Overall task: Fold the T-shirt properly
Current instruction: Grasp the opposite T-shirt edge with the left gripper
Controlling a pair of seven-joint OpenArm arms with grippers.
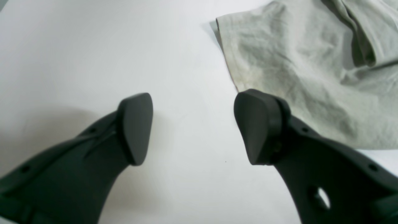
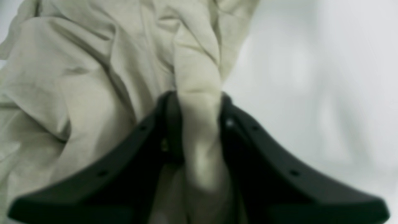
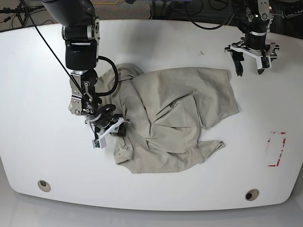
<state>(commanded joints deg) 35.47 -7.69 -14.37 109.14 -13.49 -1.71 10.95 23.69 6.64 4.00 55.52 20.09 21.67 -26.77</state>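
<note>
The T-shirt (image 3: 177,87) has loose overlapping folds (image 3: 171,116) that bunch up its middle, so it should open out much wider and smoother when I lift it and spread it between my grippers.
The light khaki T-shirt (image 3: 175,118) lies crumpled and wrinkled across the middle of the white table (image 3: 38,85). My right gripper (image 3: 116,128) is low at the shirt's left edge. In the right wrist view this gripper (image 2: 199,105) is shut on a bunched fold of the T-shirt (image 2: 77,77). My left gripper (image 3: 249,70) hovers open at the far right, just beyond the shirt's upper right corner. The left wrist view shows that gripper (image 1: 196,127) empty over bare table, with a corner of the T-shirt (image 1: 295,62) beside its right finger.
A red outlined mark (image 3: 276,149) sits near the table's right edge. Two round holes (image 3: 43,185) (image 3: 251,194) lie close to the front edge. Cables (image 3: 208,14) run along the back edge behind the arms.
</note>
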